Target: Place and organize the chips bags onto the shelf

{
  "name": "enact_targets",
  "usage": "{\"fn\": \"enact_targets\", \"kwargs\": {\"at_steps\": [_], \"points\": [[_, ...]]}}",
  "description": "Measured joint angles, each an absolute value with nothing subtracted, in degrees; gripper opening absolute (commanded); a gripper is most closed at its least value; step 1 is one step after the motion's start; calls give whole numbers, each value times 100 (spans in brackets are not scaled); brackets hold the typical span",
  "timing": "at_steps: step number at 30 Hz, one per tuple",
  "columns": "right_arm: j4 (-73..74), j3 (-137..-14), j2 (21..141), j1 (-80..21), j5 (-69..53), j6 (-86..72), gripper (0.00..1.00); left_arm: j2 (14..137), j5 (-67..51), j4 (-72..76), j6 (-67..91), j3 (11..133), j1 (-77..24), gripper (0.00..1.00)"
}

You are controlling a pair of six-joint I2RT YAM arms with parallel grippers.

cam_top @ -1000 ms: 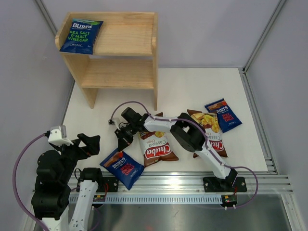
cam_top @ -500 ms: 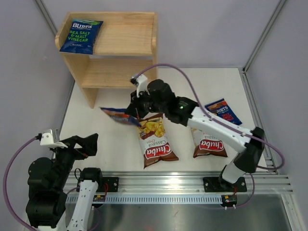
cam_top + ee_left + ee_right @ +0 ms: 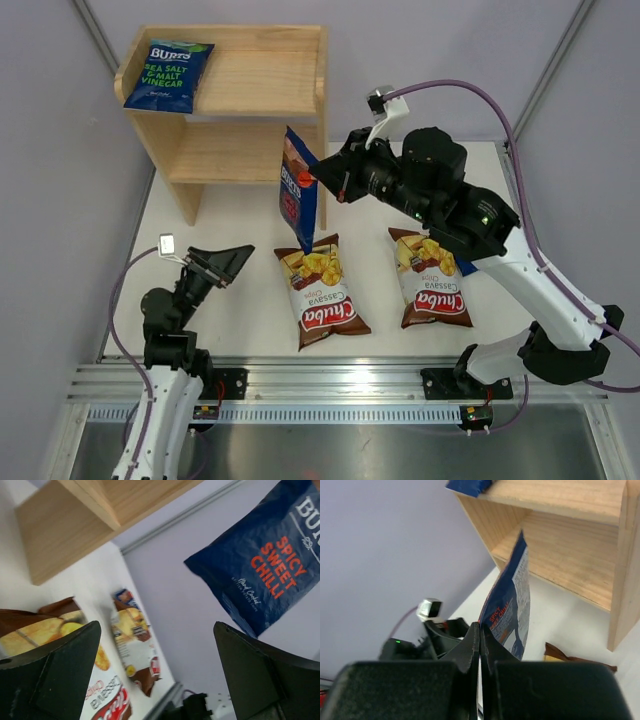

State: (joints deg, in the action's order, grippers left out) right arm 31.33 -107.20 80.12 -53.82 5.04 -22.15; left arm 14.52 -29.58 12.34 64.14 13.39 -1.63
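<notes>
The robot's right gripper is pinching the Spicy Sweet Chilli bag near its top point(image 3: 302, 164), so the left gripper should grab its bottom end point(image 3: 297, 229) and lay the bag down on the shelf.
My right gripper point(image 3: 318, 172) is shut on the edge of a blue Burts "Spicy Sweet Chilli" bag point(image 3: 299, 190) and holds it upright in the air, just in front of the right side panel of the wooden shelf point(image 3: 262, 152). The right wrist view shows the bag point(image 3: 512, 605) pinched in the gripper point(image 3: 480, 627), with the shelf's lower tier point(image 3: 570, 555) behind it. A Burts bag with green text point(image 3: 168, 75) lies on the shelf top at the left. Two Chuba bags point(image 3: 320, 292) point(image 3: 432, 280) lie flat on the table. My left gripper point(image 3: 225, 262) is open and empty, low at the left side near the shelf.
A sliver of a third blue bag point(image 3: 466, 267) shows behind my right arm; the left wrist view shows it small and far off point(image 3: 125, 597). The held bag hangs overhead in that view point(image 3: 270, 575). Grey walls enclose the table. A metal rail point(image 3: 330, 380) runs along the near edge.
My right arm lifted the blue bag from the front-left table up and back to beside the shelf, turning it upright. My left arm dropped lower and now points toward the table centre.
</notes>
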Motion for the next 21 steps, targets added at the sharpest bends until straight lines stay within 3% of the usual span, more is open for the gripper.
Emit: {"fn": "enact_targets", "kwargs": {"at_steps": [9,14,21], "points": [[3111,-11428,8012,-5378,-60,-2469,0,3155,-2884,6010,8532,652,-1345,99],[3103,-11649,8178,-5378,-222,-2602,0,3393,-2401,6713,8569,867,-2252,99],[2917,-11653,8324,-5378,-622,-2917,0,3979,-1776,7225,8517,963,-2742,99]]}}
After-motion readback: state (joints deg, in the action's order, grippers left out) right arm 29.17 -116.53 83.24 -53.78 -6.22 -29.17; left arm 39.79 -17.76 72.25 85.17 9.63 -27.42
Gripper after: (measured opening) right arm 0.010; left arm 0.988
